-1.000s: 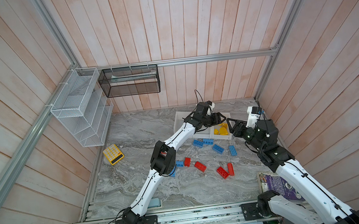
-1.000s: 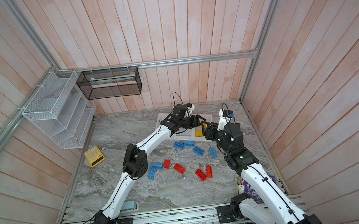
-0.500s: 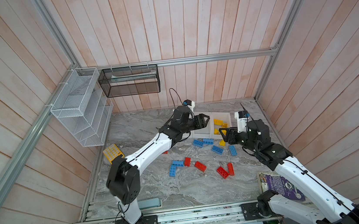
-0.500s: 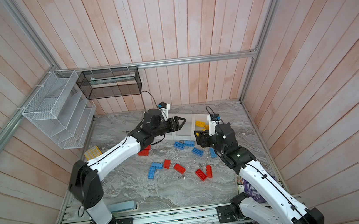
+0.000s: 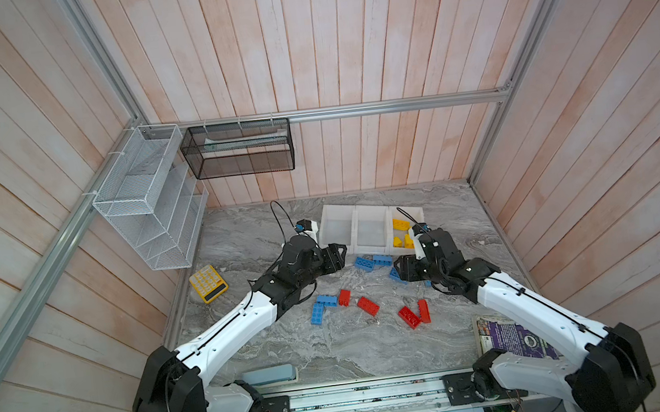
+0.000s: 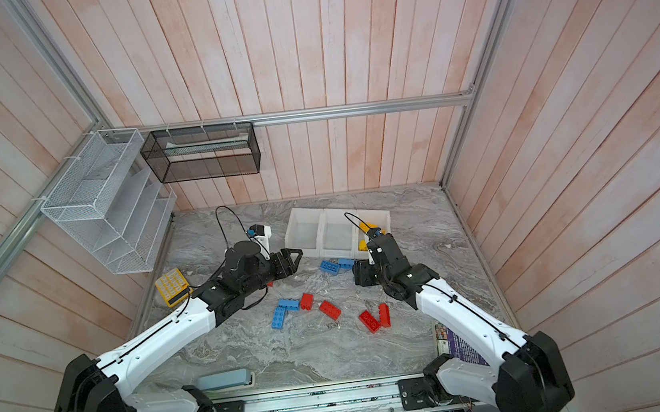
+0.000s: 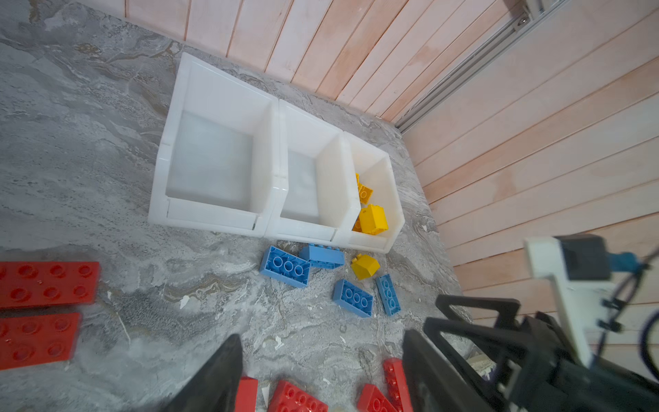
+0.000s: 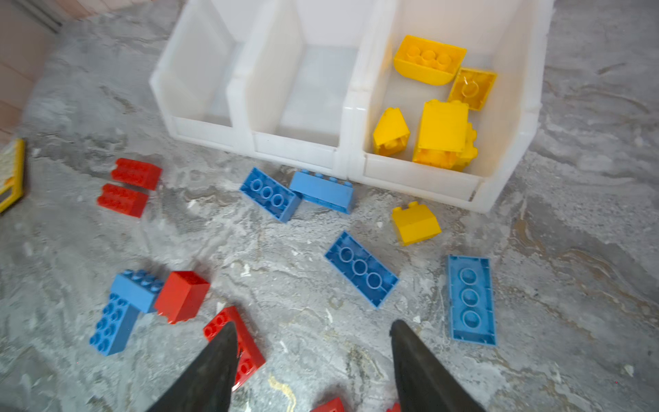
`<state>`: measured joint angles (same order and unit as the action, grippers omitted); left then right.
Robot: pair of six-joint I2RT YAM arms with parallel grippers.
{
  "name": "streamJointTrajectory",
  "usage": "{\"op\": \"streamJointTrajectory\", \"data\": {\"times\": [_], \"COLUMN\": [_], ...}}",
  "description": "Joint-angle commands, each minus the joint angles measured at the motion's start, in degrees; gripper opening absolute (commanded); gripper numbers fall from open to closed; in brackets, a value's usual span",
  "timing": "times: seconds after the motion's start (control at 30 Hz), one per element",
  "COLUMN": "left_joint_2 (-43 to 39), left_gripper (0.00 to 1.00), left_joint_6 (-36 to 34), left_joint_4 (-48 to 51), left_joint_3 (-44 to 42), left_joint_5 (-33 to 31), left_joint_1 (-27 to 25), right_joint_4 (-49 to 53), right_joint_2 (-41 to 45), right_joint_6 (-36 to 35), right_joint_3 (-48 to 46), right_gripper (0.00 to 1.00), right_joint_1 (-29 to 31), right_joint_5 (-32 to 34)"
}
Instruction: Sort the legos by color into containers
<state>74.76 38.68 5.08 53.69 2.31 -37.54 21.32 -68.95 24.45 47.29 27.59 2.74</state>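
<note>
The loose yellow brick (image 8: 416, 223) is far from my left gripper and near my right gripper, so my right gripper should pick it up and place it with the yellow legos (image 8: 429, 103).
Three joined white containers (image 5: 336, 219) (image 7: 221, 89) (image 8: 296, 149) stand at the back. The rightmost holds several yellow legos (image 5: 399, 227) (image 8: 442, 128); the other two look empty. One yellow brick (image 8: 415, 223) (image 7: 364, 265) lies on the table in front of that bin. Blue bricks (image 5: 369, 262) (image 8: 360, 267) and red bricks (image 5: 368, 305) (image 8: 182, 296) are scattered in front. My left gripper (image 5: 338, 256) (image 7: 322, 337) hovers open just in front of the leftmost bin, holding nothing. My right gripper (image 5: 400, 270) (image 8: 313, 324) hangs open and holds nothing, above the bricks in front of the rightmost bin.
A yellow calculator (image 5: 208, 284) lies at the left table edge. A white wire rack (image 5: 150, 217) and a black mesh basket (image 5: 239, 149) hang on the walls. A purple booklet (image 5: 509, 334) lies near the right arm's base and a grey-blue block (image 5: 269, 375) by the front rail.
The left arm has swung back from over the rightmost bin to the front of the leftmost bin. The right gripper has drawn back from the rightmost bin to above the loose bricks.
</note>
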Motion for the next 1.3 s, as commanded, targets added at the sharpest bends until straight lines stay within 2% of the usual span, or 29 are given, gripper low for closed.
{"op": "streamJointTrajectory", "data": {"times": [0.0,0.07,0.23,0.57,0.93,1.27], "left_joint_2": [-2.71,-4.33,-7.15,-7.93,-4.28,-2.41], "left_gripper": [0.72,0.72,0.72,0.73,0.73,0.73], "left_joint_6": [0.25,0.26,-0.24,-1.31,-2.55,-2.46], "left_joint_4": [0.69,0.98,2.85,3.53,2.68,1.75], "left_joint_3": [-2.74,-4.66,-7.73,-10.63,-9.22,-8.28], "left_joint_5": [-0.79,-1.07,-2.03,-2.3,-1.43,-0.33], "left_joint_1": [0.01,0.05,0.02,0.01,0.01,0.03], "right_joint_4": [0.7,-0.77,-2.68,-5.11,-5.93,-6.4], "right_joint_2": [-3.48,-6.21,-13.61,-24.39,-31.08,-31.27], "right_joint_6": [0.39,-0.28,-1.42,-1.95,-3.04,-3.5], "right_joint_3": [0.84,0.99,2.58,7.32,11.59,10.79], "right_gripper": [0.67,0.65,0.54,0.53,0.53,0.38], "right_joint_1": [-3.24,-6.15,-8.31,-8.7,-8.87,-8.43], "right_joint_5": [0.31,0.12,0.79,4.06,5.1,5.16]}}
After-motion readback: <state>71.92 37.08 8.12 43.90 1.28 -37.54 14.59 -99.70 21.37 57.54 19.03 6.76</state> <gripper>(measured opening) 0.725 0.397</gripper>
